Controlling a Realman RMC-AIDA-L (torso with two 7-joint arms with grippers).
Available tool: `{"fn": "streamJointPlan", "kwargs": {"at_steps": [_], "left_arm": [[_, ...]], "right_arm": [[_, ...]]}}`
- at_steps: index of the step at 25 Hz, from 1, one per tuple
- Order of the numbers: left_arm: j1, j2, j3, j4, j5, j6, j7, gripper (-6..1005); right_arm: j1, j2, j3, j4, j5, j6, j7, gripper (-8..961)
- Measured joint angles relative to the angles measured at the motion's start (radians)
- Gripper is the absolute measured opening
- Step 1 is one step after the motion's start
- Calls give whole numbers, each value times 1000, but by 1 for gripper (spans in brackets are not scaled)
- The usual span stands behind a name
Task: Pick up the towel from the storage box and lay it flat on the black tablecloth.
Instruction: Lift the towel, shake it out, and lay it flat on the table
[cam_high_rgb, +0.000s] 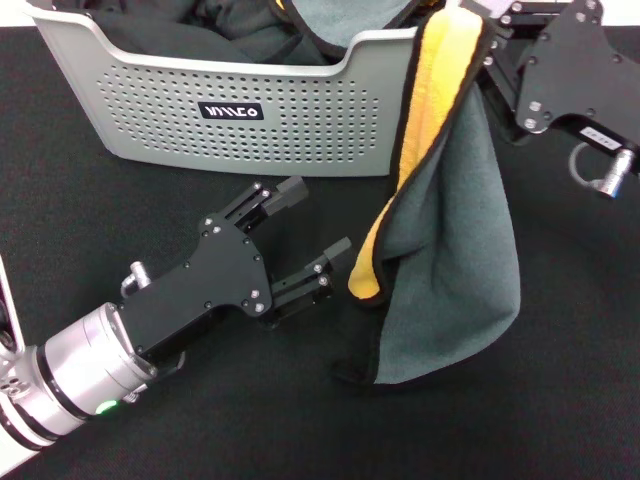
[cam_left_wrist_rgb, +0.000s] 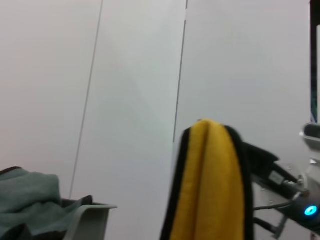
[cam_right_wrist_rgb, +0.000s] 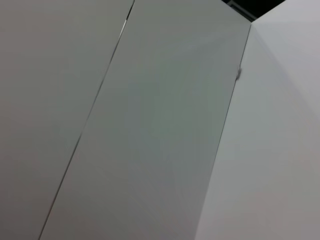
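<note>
The towel's yellow lower corner (cam_high_rgb: 366, 284) is hanging outside the open fingers of my left gripper. Next, my right gripper swings the towel's corner into the fingers' gap (cam_high_rgb: 316, 222) before my left gripper closes.
The towel (cam_high_rgb: 450, 250), grey on one face and yellow-orange on the other with a black hem, hangs folded from my right gripper (cam_high_rgb: 478, 38) beside the storage box's near right corner. Its lower end touches the black tablecloth (cam_high_rgb: 560, 390). The gripper is shut on the towel's top fold. The yellow fold also shows in the left wrist view (cam_left_wrist_rgb: 210, 190). My left gripper (cam_high_rgb: 318, 222) is open and empty, low over the tablecloth in front of the storage box (cam_high_rgb: 250, 110), just left of the hanging towel.
Plain black fabric (cam_high_rgb: 200, 30) and more grey cloth with a black hem (cam_high_rgb: 350, 18) lie in the box. The box rim (cam_left_wrist_rgb: 87, 215) and my right arm (cam_left_wrist_rgb: 295, 200) show in the left wrist view. The right wrist view shows only pale wall panels.
</note>
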Motion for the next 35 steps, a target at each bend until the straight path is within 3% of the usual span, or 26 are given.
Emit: {"fn": "streamJointPlan", "kwargs": {"at_steps": [6,16,35], "left_arm": [[-24,-2,0,-21,10,-4,-1,821],[-90,-2,-7,-37,4,-115,-2,817],[-64,-2,-6,-42,-46,-261,5,812]], "right_arm": [[68,4,-66,43,20,48,-9,10],[144,3,-312,61,217,189,-107,10],[-2,-5,-192,-34,220,107,-119,10]]}}
